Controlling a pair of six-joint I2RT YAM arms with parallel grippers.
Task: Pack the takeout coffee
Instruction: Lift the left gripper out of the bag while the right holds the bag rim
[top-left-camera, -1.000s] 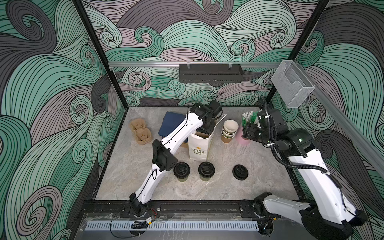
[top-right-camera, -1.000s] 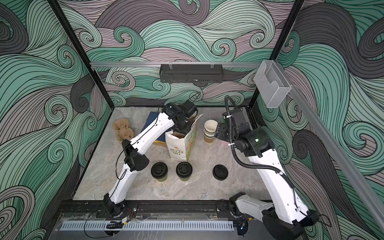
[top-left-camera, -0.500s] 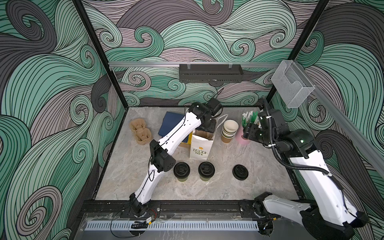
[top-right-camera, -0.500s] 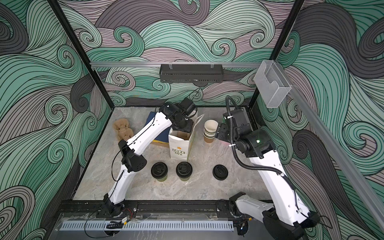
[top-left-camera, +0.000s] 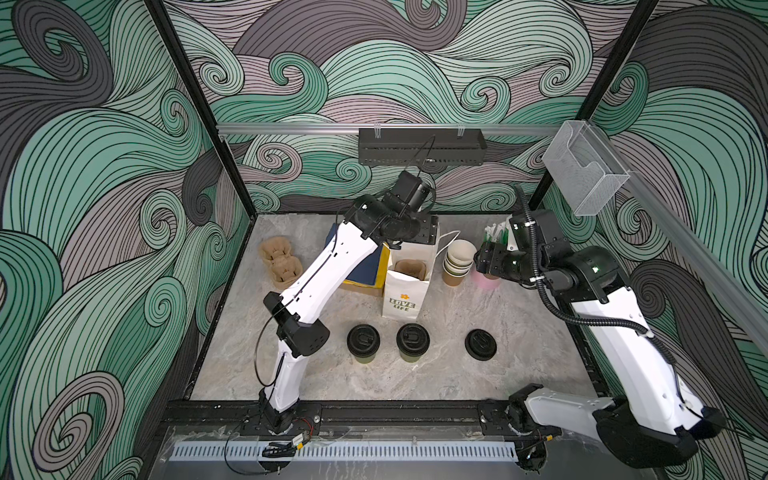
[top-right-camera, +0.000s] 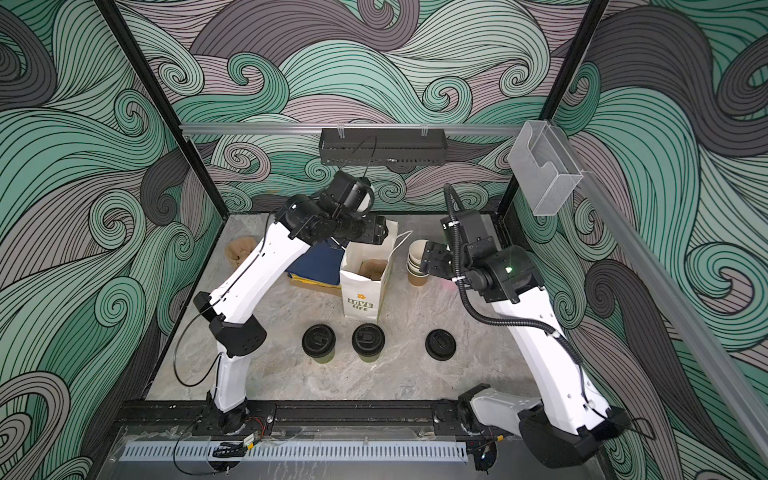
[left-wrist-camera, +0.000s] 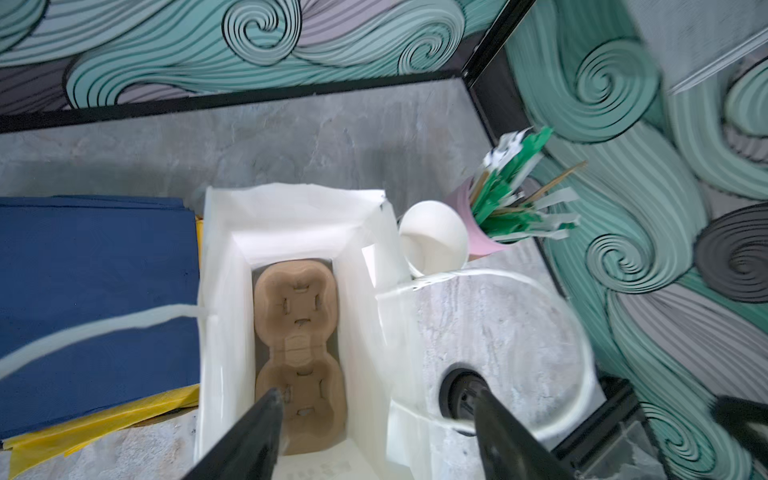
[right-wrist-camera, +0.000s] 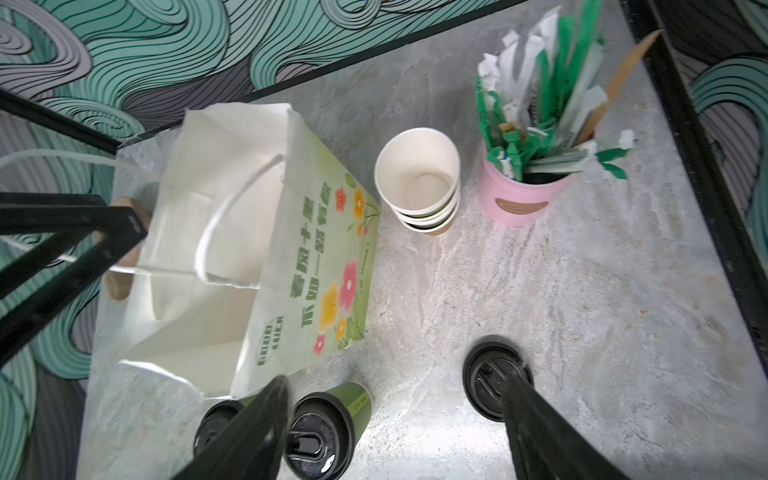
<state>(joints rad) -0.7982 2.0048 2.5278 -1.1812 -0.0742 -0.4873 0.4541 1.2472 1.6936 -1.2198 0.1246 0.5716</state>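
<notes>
The cup carrier (top-left-camera: 412, 269) is deep inside the unheld paper bag, so the robot's left gripper should keep the bag still by its handle (left-wrist-camera: 104, 325) before the robot's right gripper reaches in.
Two takeout coffee cups with black lids stand side by side near the table's front (top-left-camera: 363, 340) (top-left-camera: 412, 340), also seen in the right wrist view (right-wrist-camera: 324, 432). Behind them a white paper bag (top-left-camera: 405, 291) (top-right-camera: 365, 291) stands upright and open, with a brown cup carrier (left-wrist-camera: 299, 332) lying on its bottom. My left gripper (top-left-camera: 428, 243) (left-wrist-camera: 376, 401) hovers open over the bag's right rim, one finger above the inside and the other outside the wall. My right gripper (top-left-camera: 482, 257) (right-wrist-camera: 395, 390) hangs open and empty to the right of the bag, above the table.
A stack of lidless cups (top-left-camera: 457, 264) and a pink tin of straws (right-wrist-camera: 515, 199) stand right of the bag. A loose black lid (top-left-camera: 481, 344) lies front right. Blue and yellow folded sheets (top-left-camera: 365, 270) and spare carriers (top-left-camera: 280, 262) sit to the left.
My left gripper has opened and lifted off the bag's rim. The bag is still standing upright. The right gripper has barely shifted.
</notes>
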